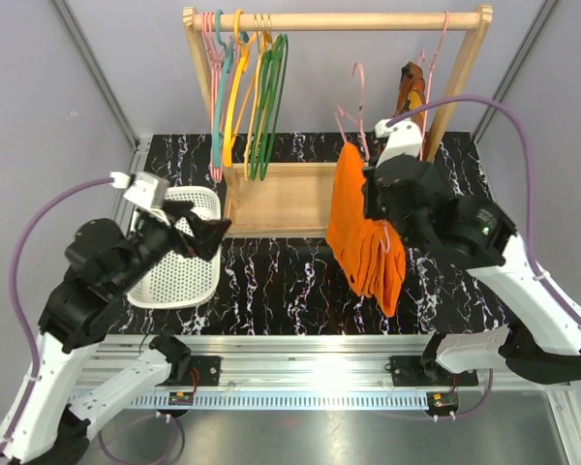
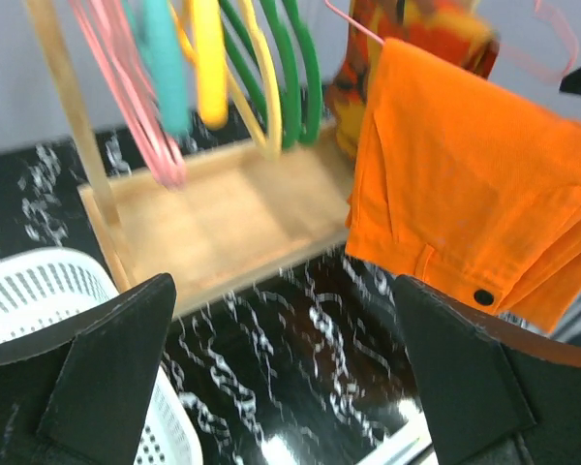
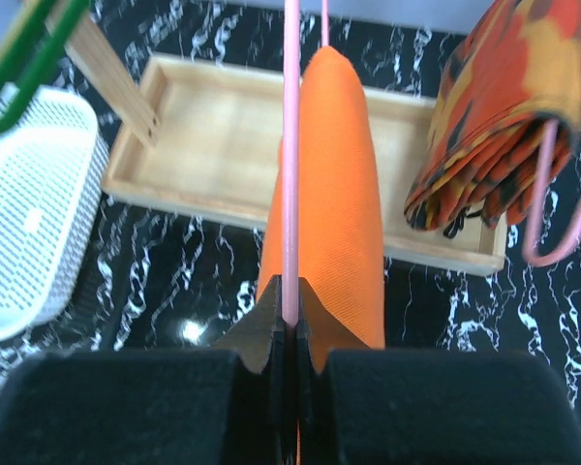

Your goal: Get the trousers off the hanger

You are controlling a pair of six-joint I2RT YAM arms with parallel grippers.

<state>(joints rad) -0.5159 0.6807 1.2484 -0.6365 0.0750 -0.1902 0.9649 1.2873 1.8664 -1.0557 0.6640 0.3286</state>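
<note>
The pink hanger with the trousers hanging free (image 1: pixel 348 205) is in my right gripper, so my left gripper should now move until it closes on their lower folds (image 1: pixel 376 265).
The bright orange trousers (image 1: pixel 363 232) hang folded over the pink hanger (image 1: pixel 359 102), held off the rail in front of the wooden rack. They also show in the left wrist view (image 2: pixel 465 184) and the right wrist view (image 3: pixel 334 184). My right gripper (image 1: pixel 380 199) is shut on the hanger's pink wire (image 3: pixel 290 165), which runs straight up from its closed jaws (image 3: pixel 292 325). My left gripper (image 1: pixel 211 235) is open and empty, over the white basket's right rim, left of the trousers (image 2: pixel 286 387).
A wooden rack (image 1: pixel 339 19) with a tray base (image 1: pixel 276 199) stands at the back, holding pink, teal, yellow and green hangers (image 1: pixel 247 87) and a patterned orange-brown garment (image 1: pixel 412 92) on another pink hanger. The white basket (image 1: pixel 179 262) sits at the left.
</note>
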